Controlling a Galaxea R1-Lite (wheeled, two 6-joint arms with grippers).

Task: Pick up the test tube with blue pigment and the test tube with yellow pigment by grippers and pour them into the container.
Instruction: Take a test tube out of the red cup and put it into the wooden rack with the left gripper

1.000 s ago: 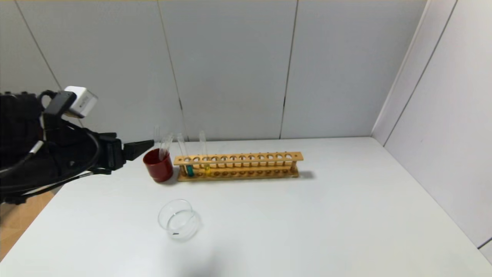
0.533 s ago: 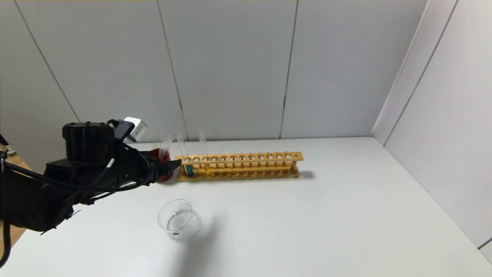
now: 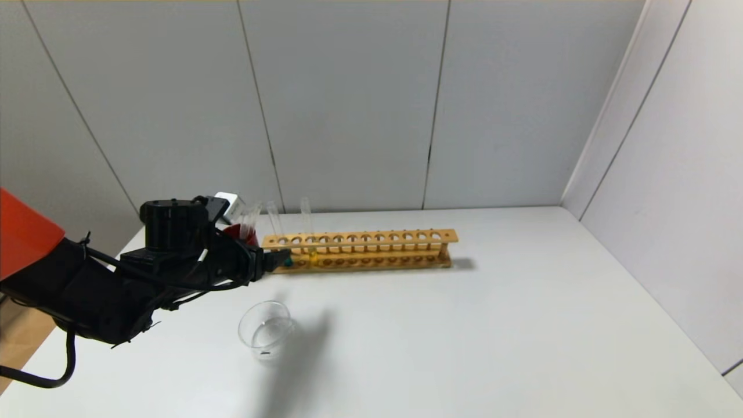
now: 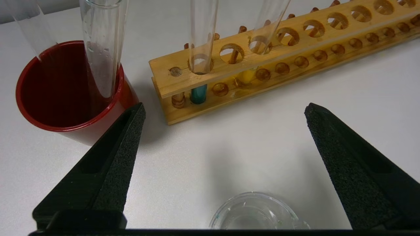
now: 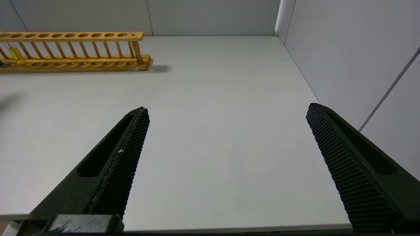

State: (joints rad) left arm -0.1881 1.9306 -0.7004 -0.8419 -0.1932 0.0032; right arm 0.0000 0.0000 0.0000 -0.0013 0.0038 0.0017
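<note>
The blue test tube (image 4: 202, 33) has room for fingers on both sides, so my left gripper should go on to the glass (image 4: 201, 51) above the rack and close there.
The blue test tube (image 4: 199, 59) stands in the end hole of the wooden rack (image 3: 371, 239), blue liquid at its base. The yellow test tube (image 4: 259, 49) leans two holes along, and it also shows in the right wrist view (image 5: 14, 52). My left gripper (image 3: 277, 257) is open and empty, hovering just in front of the rack's left end, above the table between the rack and the clear glass container (image 3: 265, 330). In the left wrist view the gripper (image 4: 224, 109) has its jaws wide apart, with the container (image 4: 259, 214) below. My right gripper (image 5: 226, 109) is open and empty over the table's near right part.
A dark red cup (image 4: 65, 88) with clear empty tubes (image 4: 101, 49) stands left of the rack, close to one left finger (image 4: 124, 147). The rack's other holes are empty. Walls close the back and right sides. The white table (image 3: 493, 325) stretches to the right.
My left arm has swung in from the left and lowered, its gripper now in front of the rack's left end, partly hiding the red cup. Tubes and container have not moved.
</note>
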